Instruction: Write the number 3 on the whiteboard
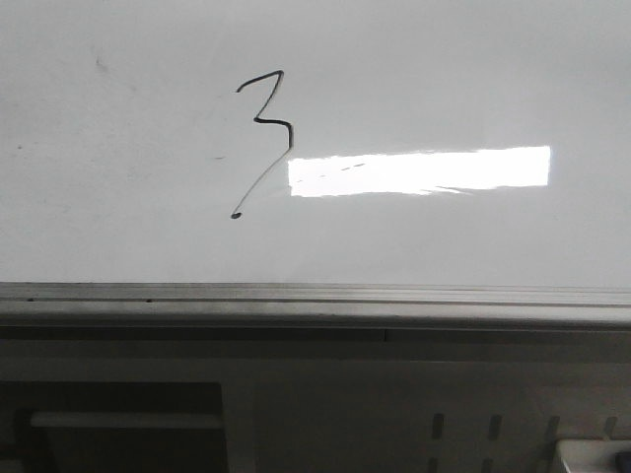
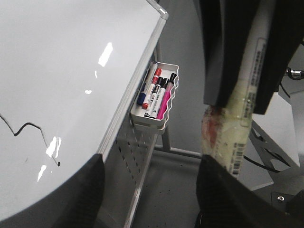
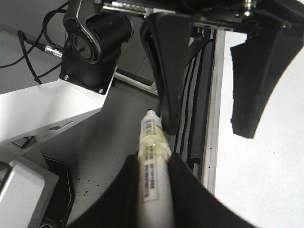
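Note:
The white marker's loose end [image 3: 151, 121] is next to one finger of my left gripper. Next, my right gripper moves it into the open gap before it hands the marker over.
The number 3 [image 1: 262, 138] is drawn in thin black line on the whiteboard [image 1: 118, 197], left of a bright light reflection; part of it shows in the left wrist view [image 2: 29, 127]. No gripper shows in the front view. My left gripper [image 2: 149, 164] is open and empty, off the whiteboard's [image 2: 61, 71] edge, over the floor. My right gripper [image 3: 153, 159] is shut on a white marker [image 3: 153, 142] wrapped in yellowish tape, beside the board's edge [image 3: 213, 118] and apart from the board. The marker [image 2: 240, 123] also shows in the left wrist view, right of the left gripper.
A white tray [image 2: 167, 111] of several markers hangs on the slotted panel below the board's grey edge strip [image 2: 137, 80]. The edge strip [image 1: 315, 296] runs along the board's near side. The left gripper [image 3: 204, 128] hangs open close beside the marker. An arm base [image 3: 90, 42] with cables stands nearby.

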Controlling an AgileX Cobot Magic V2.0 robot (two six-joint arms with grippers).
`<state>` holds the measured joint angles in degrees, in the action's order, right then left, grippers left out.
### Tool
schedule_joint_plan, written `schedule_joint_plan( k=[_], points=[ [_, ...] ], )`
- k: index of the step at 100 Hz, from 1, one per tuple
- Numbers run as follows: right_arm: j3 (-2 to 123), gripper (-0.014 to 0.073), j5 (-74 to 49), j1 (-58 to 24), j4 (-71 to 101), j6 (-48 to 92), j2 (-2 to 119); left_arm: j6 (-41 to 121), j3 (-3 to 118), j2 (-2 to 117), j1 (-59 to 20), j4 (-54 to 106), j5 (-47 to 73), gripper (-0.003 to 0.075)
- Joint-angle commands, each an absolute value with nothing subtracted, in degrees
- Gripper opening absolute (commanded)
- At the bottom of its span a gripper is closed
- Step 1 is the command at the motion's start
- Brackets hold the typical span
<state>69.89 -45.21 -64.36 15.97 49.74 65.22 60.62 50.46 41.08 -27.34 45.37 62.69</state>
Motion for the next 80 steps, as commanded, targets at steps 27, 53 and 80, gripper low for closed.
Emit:
schedule_joint_plan(
  k=[27,53,80],
  points=[
    [71.9,-0.0044,-39.5,-59.1,10.9,46.1,67.9,60.8,53.6,41.4,-27.3,50.4,61.6,0.0396],
    [72.0,-0.0045,-37.8,-57.7,13.3,46.1,66.8,60.8,55.1,41.6,-27.3,47.7,61.1,0.0396],
    [72.0,-0.0045,-34.9,-62.9,13.3,46.1,66.4,60.8,55.1,45.3,-27.3,47.0,60.9,0.0396]
  ],
)
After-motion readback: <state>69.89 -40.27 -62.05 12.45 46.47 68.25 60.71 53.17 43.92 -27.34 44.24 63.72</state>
